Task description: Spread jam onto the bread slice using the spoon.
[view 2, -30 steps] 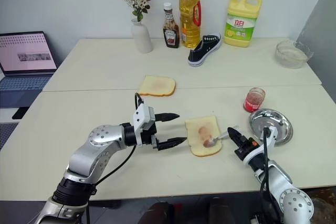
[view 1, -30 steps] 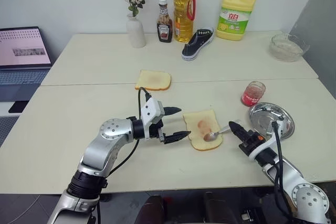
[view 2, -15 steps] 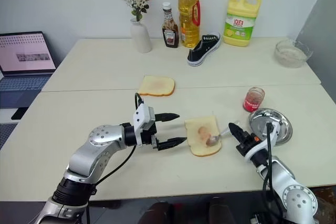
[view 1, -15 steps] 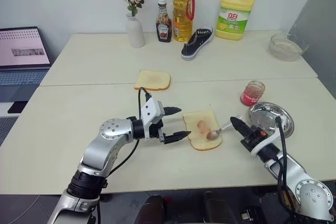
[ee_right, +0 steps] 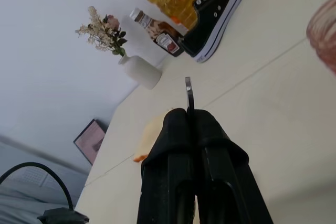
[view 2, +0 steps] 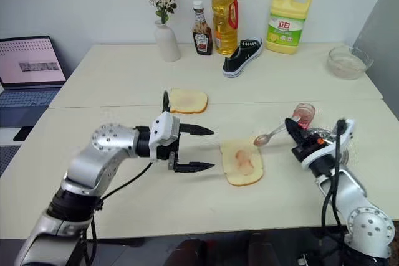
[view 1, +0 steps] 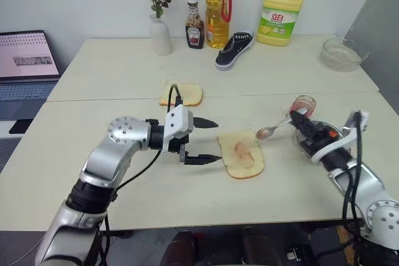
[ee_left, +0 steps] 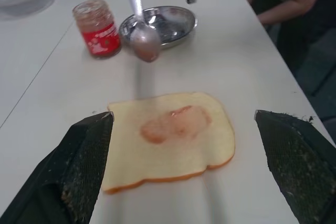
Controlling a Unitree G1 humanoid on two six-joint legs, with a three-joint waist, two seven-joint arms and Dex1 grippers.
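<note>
Jam is on the bread slice's middle (view 1: 244,152) and the steel dish (ee_left: 169,23) is empty, so the robot's right gripper should keep moving the spoon over the dish and let go of it there.
The bread slice (view 1: 242,154) lies flat on the near table with a reddish jam smear (ee_left: 173,124) at its centre. My right gripper (view 1: 298,121) is shut on the handle of the spoon (view 1: 268,131). It holds the spoon in the air beyond the slice's right edge, bowl toward the bread and tinted red. Just behind this gripper stands the jam jar (view 2: 305,112), partly covered by it. My left gripper (view 1: 215,140) hovers open just left of the slice and holds nothing. Its fingers (ee_left: 84,166) frame the bread in the left wrist view.
A round steel dish (ee_left: 163,22) sits right of the jar, under my right arm. A smaller slice (view 1: 187,95) lies behind my left arm. Vase (view 1: 159,35), sauce bottle (view 1: 194,26), oil bottle (view 1: 218,7), shoe (view 1: 235,50), detergent jug (view 1: 280,14) and glass bowl (view 1: 340,54) line the far table. A laptop (view 1: 28,60) stands at far left.
My right gripper has lifted the spoon off the bread, up and toward the jar. My left gripper has risen a little and rolled, still open beside the slice.
</note>
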